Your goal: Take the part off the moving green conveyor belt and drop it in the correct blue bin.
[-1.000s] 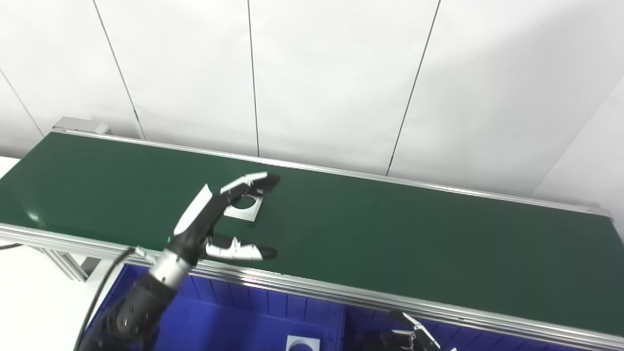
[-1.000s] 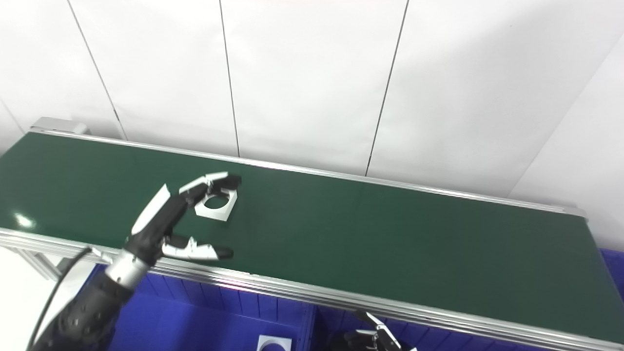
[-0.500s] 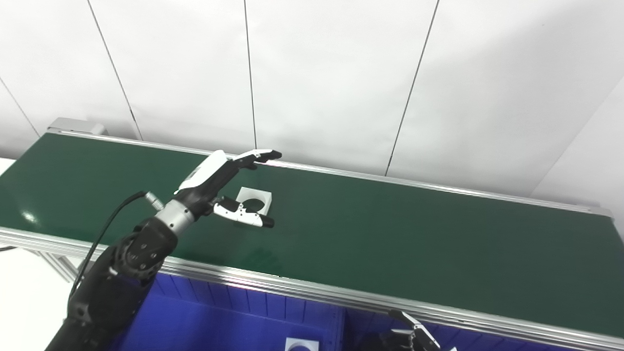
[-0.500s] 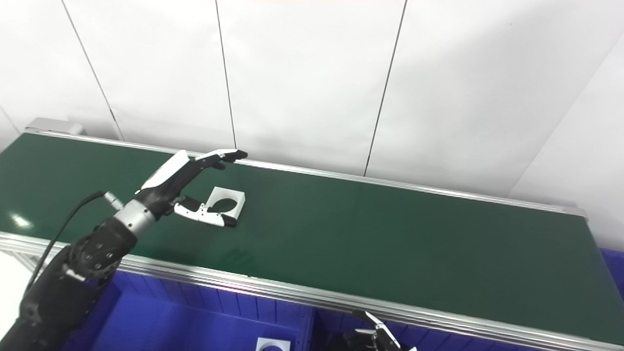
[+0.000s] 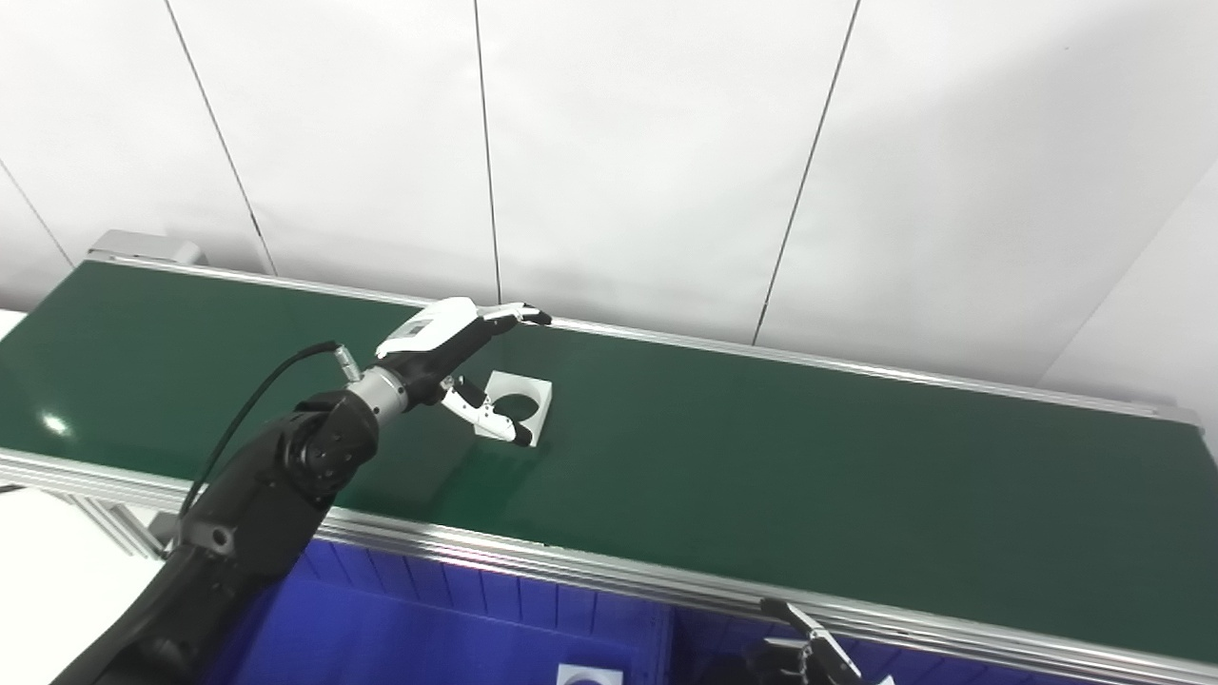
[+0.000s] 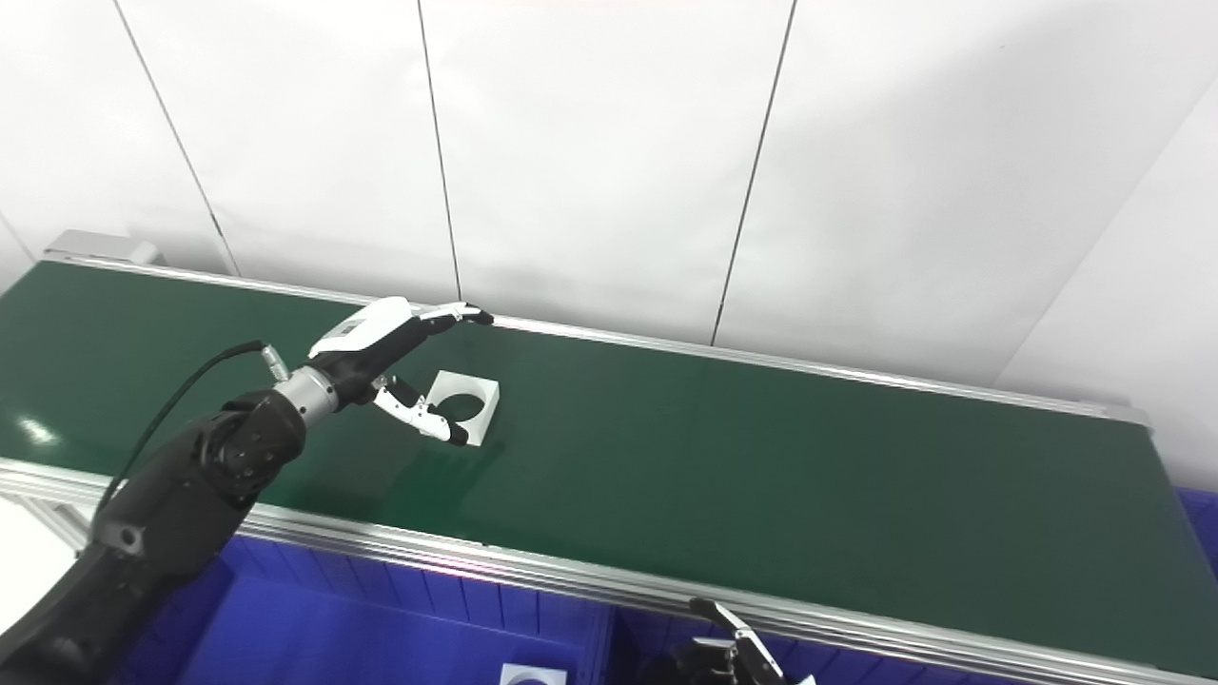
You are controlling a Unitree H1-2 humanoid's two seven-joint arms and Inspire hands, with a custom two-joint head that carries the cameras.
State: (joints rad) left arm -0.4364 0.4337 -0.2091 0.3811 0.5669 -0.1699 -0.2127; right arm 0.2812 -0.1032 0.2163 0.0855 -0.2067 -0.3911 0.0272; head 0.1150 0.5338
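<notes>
A similar white part (image 5: 590, 675) lies in the blue bin with its hole up, so the white square part (image 5: 517, 409) should come to rest flat next to it when the robot drops it.
A white square part with a round hole (image 5: 520, 408) lies flat on the green conveyor belt (image 5: 761, 476), left of its middle. My left hand (image 5: 455, 357) is open and reaches over the belt just left of the part. Its fingers stretch above the part's far side and its thumb lies over the part's near left edge. It holds nothing. The same part shows in the right eye view (image 6: 463, 406). My right hand (image 5: 809, 656) is low at the bottom edge, below the belt's near rail, mostly hidden.
Blue bins (image 5: 457, 628) sit below the belt's near aluminium rail (image 5: 590, 566). A similar white part (image 5: 588, 675) lies in the left bin. A white panelled wall stands behind the belt.
The part has ridden the belt to the right. My left hand has risen from the near rail, reached out over the belt and followed the part, staying open.
</notes>
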